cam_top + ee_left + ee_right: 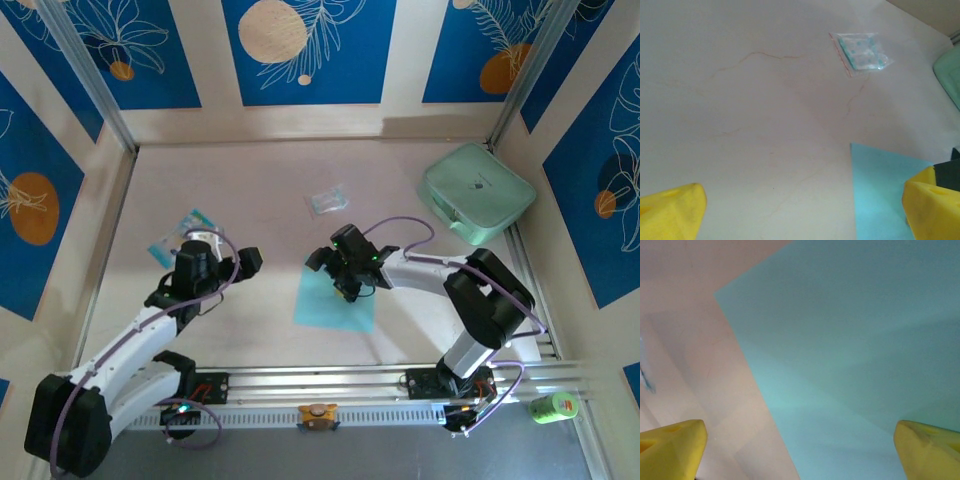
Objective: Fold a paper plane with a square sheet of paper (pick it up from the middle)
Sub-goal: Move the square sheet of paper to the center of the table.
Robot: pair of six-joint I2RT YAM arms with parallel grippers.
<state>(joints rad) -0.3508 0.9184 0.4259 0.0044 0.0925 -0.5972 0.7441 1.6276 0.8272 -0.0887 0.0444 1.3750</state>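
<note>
Next, I slide the sheet toward my left gripper with my right gripper, which covers the sheet's far part (313, 277), and then back my right gripper off before my left gripper takes the middle (334, 302).
The square sheet of paper (335, 303) is light blue and lies flat on the table, a little right of the middle. My right gripper (346, 284) hangs open just above the sheet's far part. In the right wrist view its yellow fingertips (675, 445) stand wide apart, with the sheet (865, 350) spread beneath the right gripper (800, 450). My left gripper (226, 252) is open, left of the sheet and apart from it. Bare table lies under the left gripper (802, 210), and the sheet's corner (880, 190) is at its right. The paper plane is out of view.
A clear crumpled wrapper (327, 201) (860, 51) lies beyond the sheet. A blue-and-white packet (180, 236) sits by the left gripper. A mint-green case (477, 192) stands at the back right. A metal rail (350, 380) runs along the front, with a green roll (552, 405) beyond it.
</note>
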